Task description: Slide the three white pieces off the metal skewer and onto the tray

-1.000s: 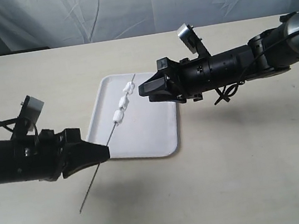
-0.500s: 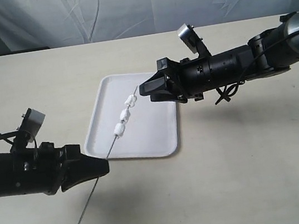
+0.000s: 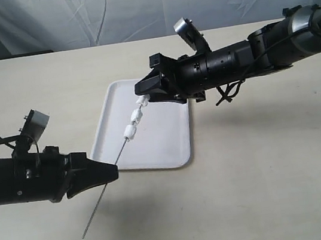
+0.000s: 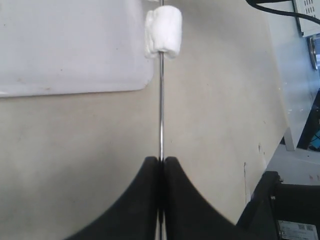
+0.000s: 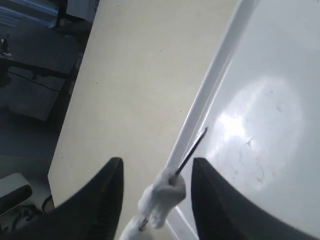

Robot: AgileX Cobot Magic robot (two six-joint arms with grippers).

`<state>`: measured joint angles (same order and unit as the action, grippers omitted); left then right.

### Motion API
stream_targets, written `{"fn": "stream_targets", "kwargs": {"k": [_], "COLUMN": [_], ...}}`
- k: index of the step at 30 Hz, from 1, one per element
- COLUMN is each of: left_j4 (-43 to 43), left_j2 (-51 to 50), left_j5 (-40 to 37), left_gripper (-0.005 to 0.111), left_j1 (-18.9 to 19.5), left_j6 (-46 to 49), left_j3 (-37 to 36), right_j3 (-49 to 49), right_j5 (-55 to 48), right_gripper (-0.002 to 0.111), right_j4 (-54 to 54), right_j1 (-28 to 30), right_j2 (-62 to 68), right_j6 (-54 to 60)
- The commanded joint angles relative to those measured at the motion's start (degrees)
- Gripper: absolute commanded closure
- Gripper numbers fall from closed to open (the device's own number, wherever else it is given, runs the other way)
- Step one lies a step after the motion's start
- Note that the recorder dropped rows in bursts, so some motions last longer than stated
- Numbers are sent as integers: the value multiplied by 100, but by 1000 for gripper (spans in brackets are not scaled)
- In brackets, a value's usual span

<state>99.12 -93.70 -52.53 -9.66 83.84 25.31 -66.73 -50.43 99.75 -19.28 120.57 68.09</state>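
Next, I clamp the top white piece (image 5: 167, 194) with my right gripper, since it sits between that gripper's open fingers, while my left gripper pulls the metal skewer (image 3: 121, 151) back.
The metal skewer (image 3: 107, 189) slants up from the table toward the tray (image 3: 164, 146), with my left gripper (image 3: 115, 172) shut on its lower part. Three white pieces (image 3: 135, 116) are threaded along its upper part, over the tray. In the left wrist view the rod (image 4: 161, 110) runs from the closed jaws to the nearest piece (image 4: 163, 32). My right gripper (image 3: 139, 91) is open at the skewer's top end. In the right wrist view its fingers (image 5: 112, 172) stand on either side of the top piece (image 5: 162, 197), not touching it, and the skewer tip (image 5: 194, 147) pokes out beyond.
The tray's raised rim (image 5: 210, 95) runs under the skewer tip. Beige tabletop (image 3: 264, 165) surrounds the tray. A grey cloth backdrop (image 3: 131, 6) hangs behind the table's far edge. Cables trail from the right arm (image 3: 226, 95).
My right gripper has moved left and now straddles the top white piece at the skewer's end. My left gripper has dropped slightly with the skewer still held.
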Motion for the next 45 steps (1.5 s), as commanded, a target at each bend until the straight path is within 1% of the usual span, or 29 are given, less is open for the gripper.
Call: {"fn": "stream_targets", "kwargs": {"k": [1,3,6,8,10,14,17,19,25,27,31,35,39,45], "left_j4": [83,83,83,83,83,83,83,83,83,83,83,83,83,83], "left_j2": [43,43,55,189,380,804,1002,1064,1038,1038,1038,1038,1038,1038], "left_j5": [252,408,978,1418,1602,1577,1178,961,1137,1142,1105,702,327,330], "left_gripper": [107,107,107,107,107,107,107,107,107,107,107,107,107,107], "left_j1": [8,8,8,-3,-16,-16,-16,-16,-16,-16,-16,-16,-16,-16], "left_j6": [-42,-399,-925,-1037,-1026,-1076,-1465,-1554,-1633,-1659,-1554,-1293,-1293,-1270], "left_j3": [128,191,277,277,277,299,235,118,-22,-22,-11,-11,-21,-21], "right_j3": [-31,-39,-54,-69,-97,-190,-243,-271,-335,-335,-349,-476,-502,-502], "right_j5": [151,198,650,969,1276,1414,1239,1049,362,337,259,-62,-268,-102], "right_gripper": [67,66,66,66,66,66,66,66,66,66,66,66,66,66], "right_j4": [20,20,20,20,20,20,20,20,20,20,20,20,20,20], "right_j1": [-22,-22,-93,-171,-251,-318,-318,-318,-252,-252,-252,-252,-252,-252], "right_j2": [-7,-7,-7,-7,-7,-7,-17,-17,-28,-28,-28,-28,-28,-28], "right_j6": [-372,-764,-1411,-1422,-1391,-1391,-1391,-1364,-1096,-1110,-1110,-1110,-1110,-1120]}}
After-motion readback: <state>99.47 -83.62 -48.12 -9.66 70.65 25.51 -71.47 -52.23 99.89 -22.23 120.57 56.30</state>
